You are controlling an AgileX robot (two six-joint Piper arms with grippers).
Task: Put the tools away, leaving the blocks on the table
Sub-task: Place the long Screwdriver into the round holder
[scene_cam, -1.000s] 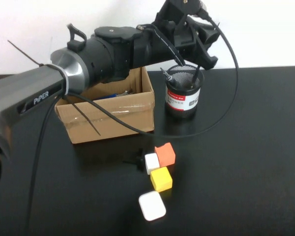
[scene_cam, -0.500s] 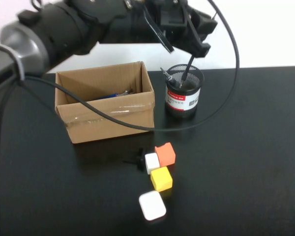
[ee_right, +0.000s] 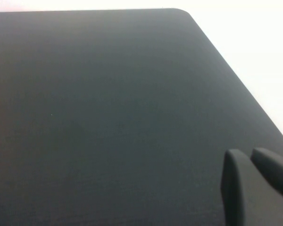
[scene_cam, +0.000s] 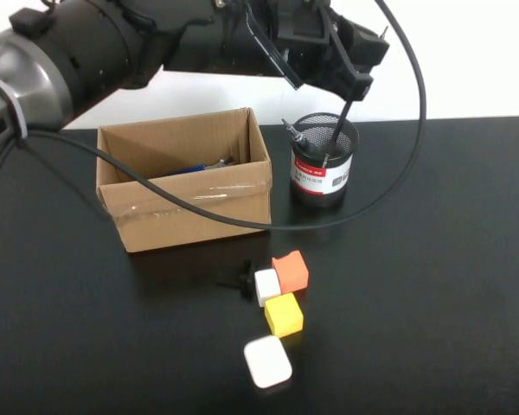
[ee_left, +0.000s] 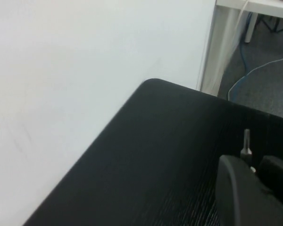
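Note:
My left gripper should swing toward the cup's box-side rim (scene_cam: 296,139) and set the slim black stick (scene_cam: 336,130) upright before it opens, because the stick lies at a slant across the black mesh cup.
My left gripper (scene_cam: 356,79) hangs above the black mesh cup (scene_cam: 323,173), shut on a slim black stick (scene_cam: 341,125) whose lower end reaches into the cup. In the left wrist view the stick's metal tip (ee_left: 246,145) shows between the left gripper's (ee_left: 254,165) dark fingers. A second stick (scene_cam: 296,135) leans in the cup. Blue-handled pliers (scene_cam: 190,169) lie in the cardboard box (scene_cam: 190,207). The orange block (scene_cam: 291,271), yellow block (scene_cam: 284,314) and white block (scene_cam: 266,286) sit together on the table (scene_cam: 432,285). My right gripper (ee_right: 251,181) is shut over bare tabletop, outside the high view.
A white rounded case (scene_cam: 267,361) lies just in front of the blocks. A tiny black object (scene_cam: 238,281) sits left of the white block. The left arm's cable (scene_cam: 389,186) loops down past the cup. The table's back edge meets a white wall.
The left arm has lifted up and back, uncovering the box. Its gripper, still shut on the stick, has risen a little above the cup. The blocks have not moved.

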